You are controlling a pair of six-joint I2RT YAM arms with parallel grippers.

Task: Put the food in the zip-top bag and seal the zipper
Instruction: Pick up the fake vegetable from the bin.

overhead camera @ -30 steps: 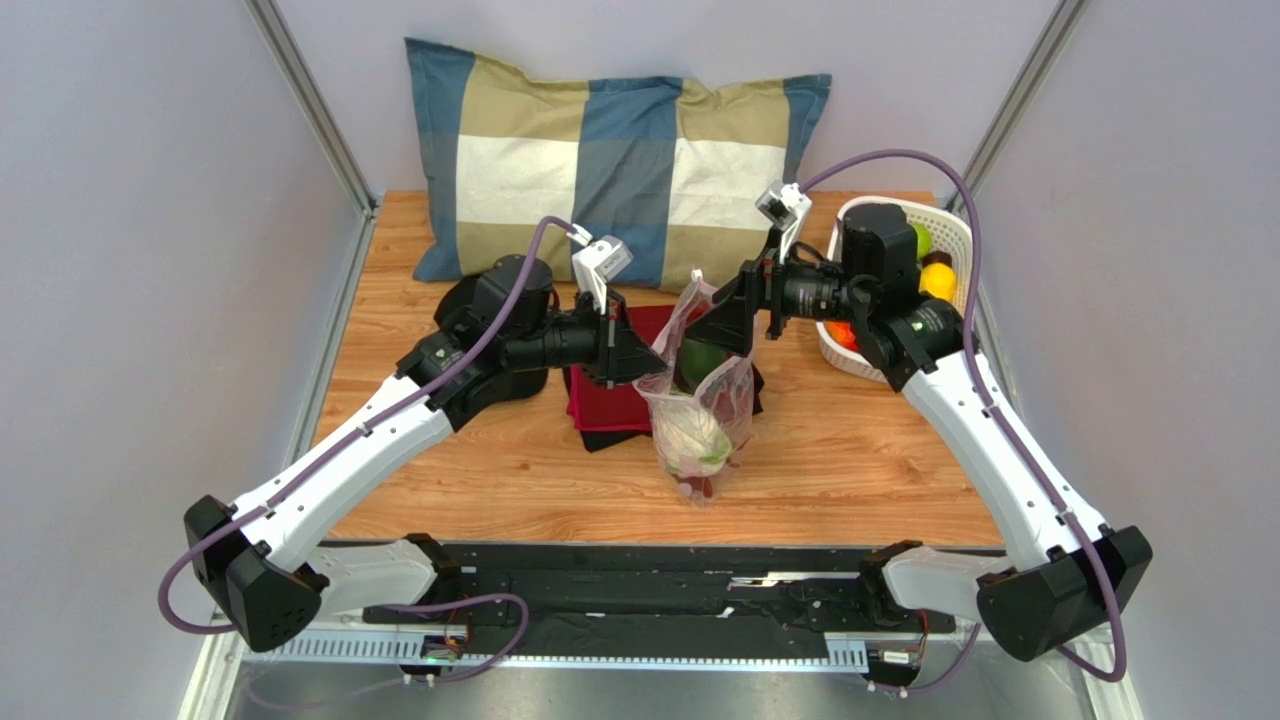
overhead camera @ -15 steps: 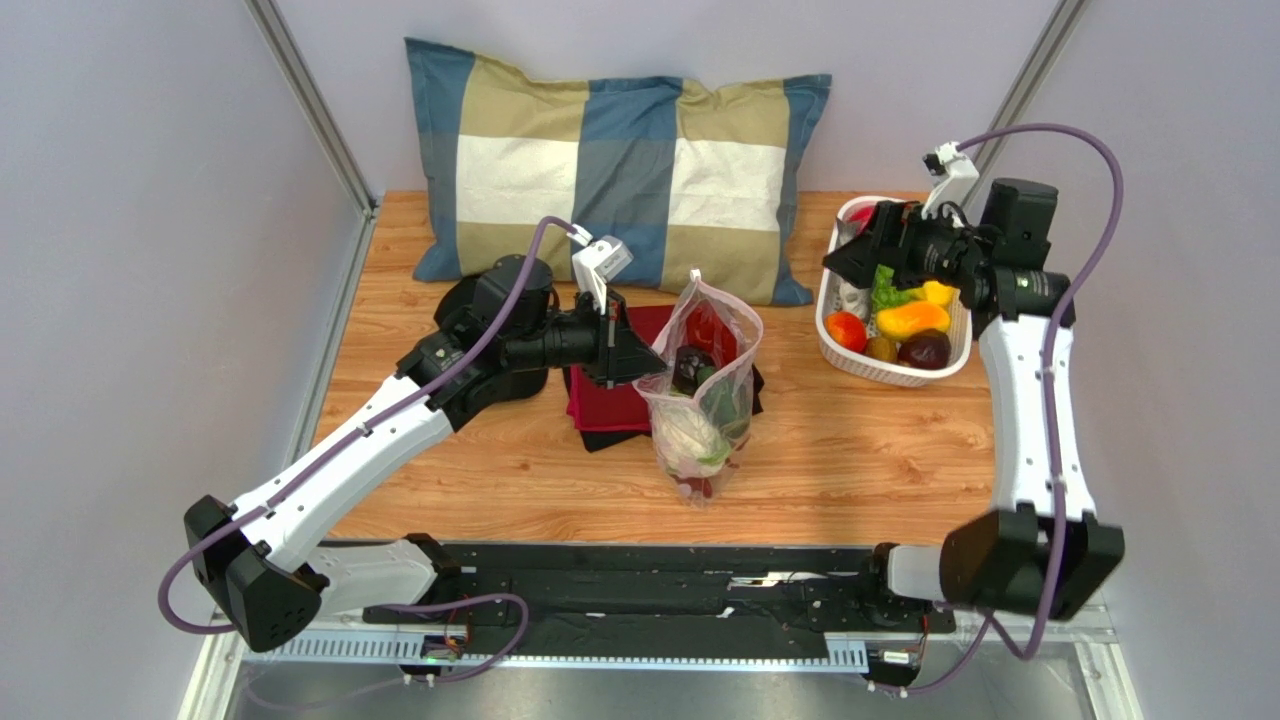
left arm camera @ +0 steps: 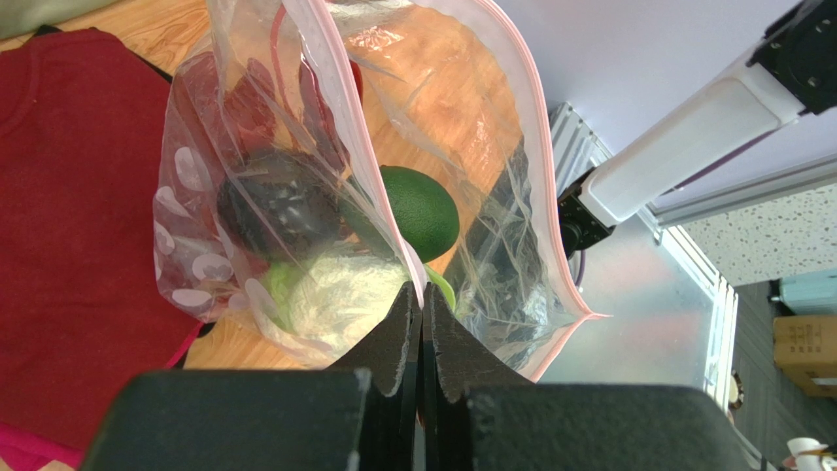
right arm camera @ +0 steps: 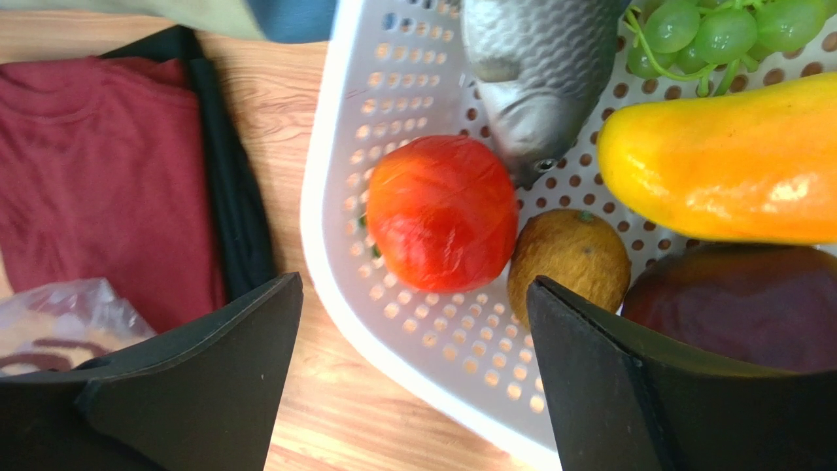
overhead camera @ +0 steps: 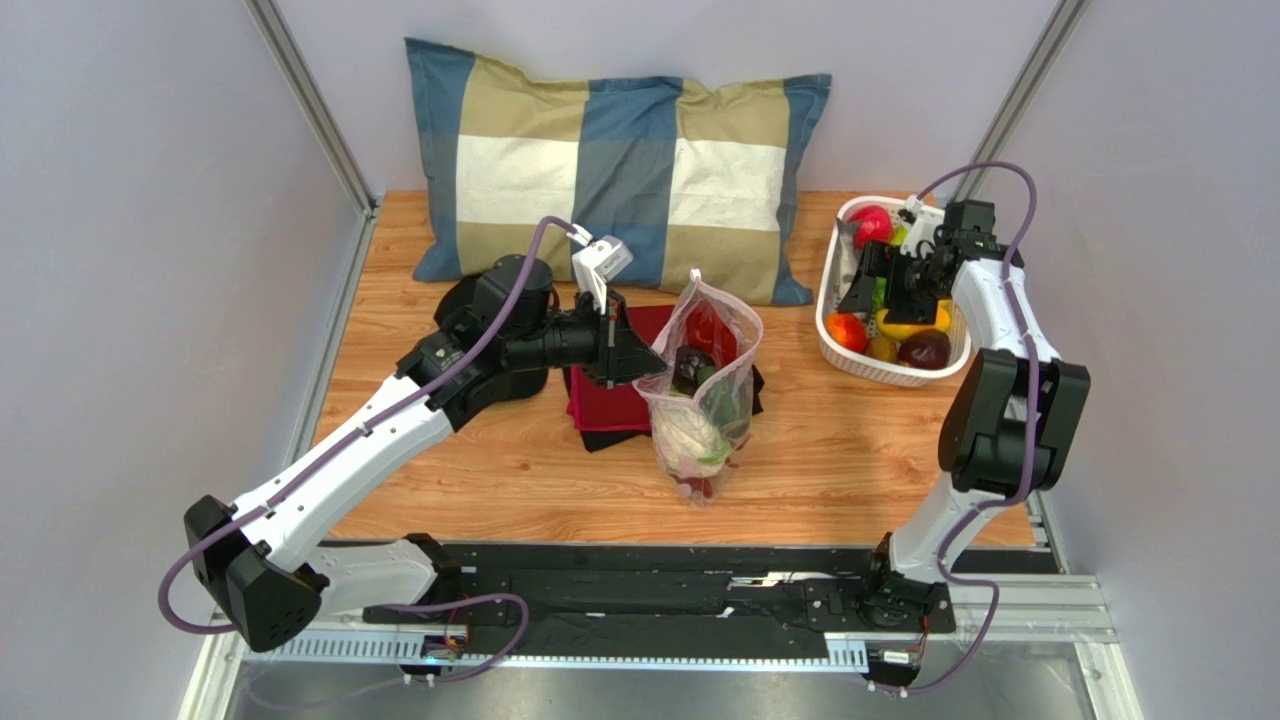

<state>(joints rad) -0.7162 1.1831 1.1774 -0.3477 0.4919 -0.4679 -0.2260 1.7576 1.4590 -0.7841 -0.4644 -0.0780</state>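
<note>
The red tomato [right arm camera: 442, 214] lies uncovered and fits between the open fingers of the robot's right gripper, so the gripper should go on down until the fingers are on both sides of its widest part [overhead camera: 846, 332] before it closes.
The zip-top bag [overhead camera: 699, 393] stands upright on the table with its mouth open and the pink-edged zipper [left arm camera: 365, 132] apart. My left gripper [left arm camera: 422, 294] is shut on the bag's near rim. Inside lie a green avocado [left arm camera: 420, 208], a dark purple piece [left arm camera: 270, 201], a whitish-green piece [left arm camera: 334, 294] and something red. My right gripper [right arm camera: 415, 285] hangs open over the near-left corner of the white basket [right arm camera: 334, 226], nothing between its fingers. Below it sit a red tomato [right arm camera: 442, 211] and a brown fruit [right arm camera: 570, 260].
The basket also holds a yellow mango [right arm camera: 727, 162], a grey fish [right arm camera: 540, 69], green grapes [right arm camera: 727, 29] and a dark purple fruit [right arm camera: 737, 304]. A folded red cloth [overhead camera: 609, 408] lies under the bag. A checked pillow [overhead camera: 616, 158] leans at the back.
My right arm has swung away from the bag's mouth to the right and now hovers over the basket. The left arm and the bag have stayed put.
</note>
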